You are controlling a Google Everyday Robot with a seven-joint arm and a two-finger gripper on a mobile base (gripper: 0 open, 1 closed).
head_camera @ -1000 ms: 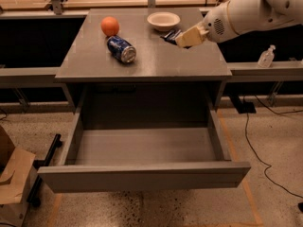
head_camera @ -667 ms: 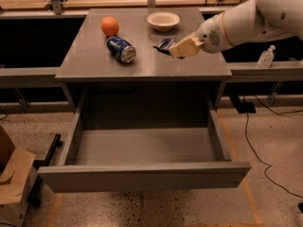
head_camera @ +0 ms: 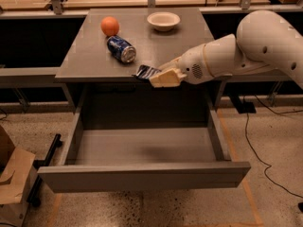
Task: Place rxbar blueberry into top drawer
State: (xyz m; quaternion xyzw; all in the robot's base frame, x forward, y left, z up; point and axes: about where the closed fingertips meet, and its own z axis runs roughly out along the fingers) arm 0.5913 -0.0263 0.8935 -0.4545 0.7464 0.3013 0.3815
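Observation:
The top drawer is wide open and clear under the rxbar blueberry (head_camera: 146,72). My gripper should go on lowering the rxbar blueberry until it gets close to the drawer's bottom's front half (head_camera: 143,153).
My gripper (head_camera: 160,76) is shut on the rxbar blueberry (head_camera: 145,72), a small flat dark blue bar whose end sticks out to the left of the pale fingers. It hangs over the front edge of the grey cabinet top, above the back of the top drawer (head_camera: 142,173). The drawer is pulled wide open, with a grey interior that holds nothing I can see. My white arm reaches in from the right.
On the cabinet top (head_camera: 90,56) lie a blue soda can (head_camera: 121,49) on its side, an orange (head_camera: 110,26) and a white bowl (head_camera: 163,21). A cardboard box (head_camera: 12,174) stands on the floor at the left. A cable (head_camera: 253,150) runs along the floor at the right.
My gripper has carried the bar from beside the bowl forward and left, past the cabinet's front edge, and lower, so it now hangs over the open drawer.

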